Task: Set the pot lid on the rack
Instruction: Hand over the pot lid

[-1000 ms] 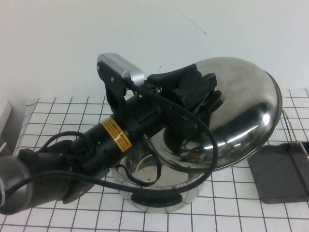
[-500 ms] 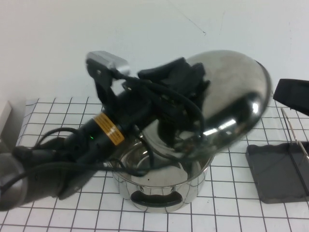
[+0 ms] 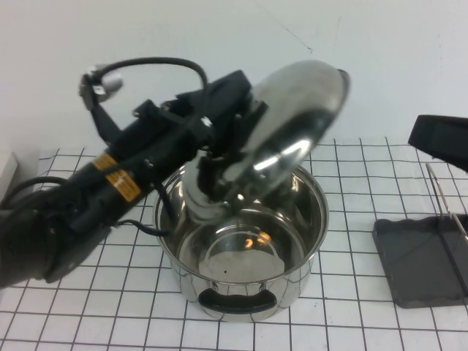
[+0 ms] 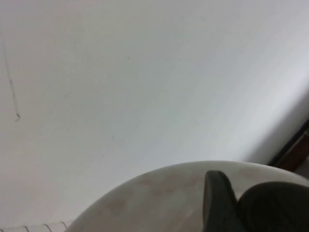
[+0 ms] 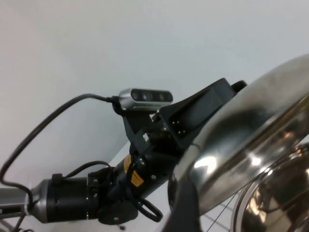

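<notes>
The robot's left gripper has the pot lid by its knob, far from the rack (image 3: 418,259), so the right gripper should grab the lid's rim (image 3: 344,84) and put the lid there.
My left gripper (image 3: 232,126) is shut on the black knob of the pot lid (image 3: 296,121). It holds the polished steel lid tilted steeply on edge, in the air above the back rim of the open steel pot (image 3: 241,245). In the left wrist view the lid's dome (image 4: 154,198) and the knob (image 4: 277,208) fill the bottom. The rack (image 3: 420,259), a dark grey tray with a thin wire hoop (image 3: 447,219), stands on the table at the right edge. My right gripper (image 3: 439,139) hangs above the rack. Its wrist view shows the lid (image 5: 251,125) and my left arm (image 5: 111,193).
The pot has two black handles, one facing the front (image 3: 235,298), and its inside is bare. The table wears a white cloth with a black grid (image 3: 351,307). A white wall stands behind. A pale object (image 3: 6,172) sits at the far left edge.
My left arm has lifted the lid and swung it leftward, tipping it more on edge, so the pot's inside now shows. My right gripper has come into view at the right edge.
</notes>
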Controlling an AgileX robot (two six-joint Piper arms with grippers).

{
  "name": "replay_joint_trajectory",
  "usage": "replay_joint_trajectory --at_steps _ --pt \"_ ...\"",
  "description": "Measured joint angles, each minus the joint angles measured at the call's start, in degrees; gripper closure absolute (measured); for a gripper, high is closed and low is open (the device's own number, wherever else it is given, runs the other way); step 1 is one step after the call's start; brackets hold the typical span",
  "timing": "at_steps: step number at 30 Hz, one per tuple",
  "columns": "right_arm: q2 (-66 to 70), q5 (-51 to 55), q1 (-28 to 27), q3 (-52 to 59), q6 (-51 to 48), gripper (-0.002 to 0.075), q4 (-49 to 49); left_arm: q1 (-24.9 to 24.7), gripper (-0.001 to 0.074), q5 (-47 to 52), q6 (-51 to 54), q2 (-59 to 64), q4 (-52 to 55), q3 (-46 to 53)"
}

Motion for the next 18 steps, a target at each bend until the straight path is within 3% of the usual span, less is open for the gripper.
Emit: replay_joint_trajectory --at_steps 6,18 --pt "3.55 2.95 0.0 0.0 0.0 0.0155 -0.09 -5.68 0.0416 -0.13 3.71 -0.1 -2.04 -0.23" --pt "3.74 4.59 0.0 -4.18 1.33 0.0155 -0.22 -11.58 0.0416 -0.35 7.14 -0.1 -7.56 -0.31"
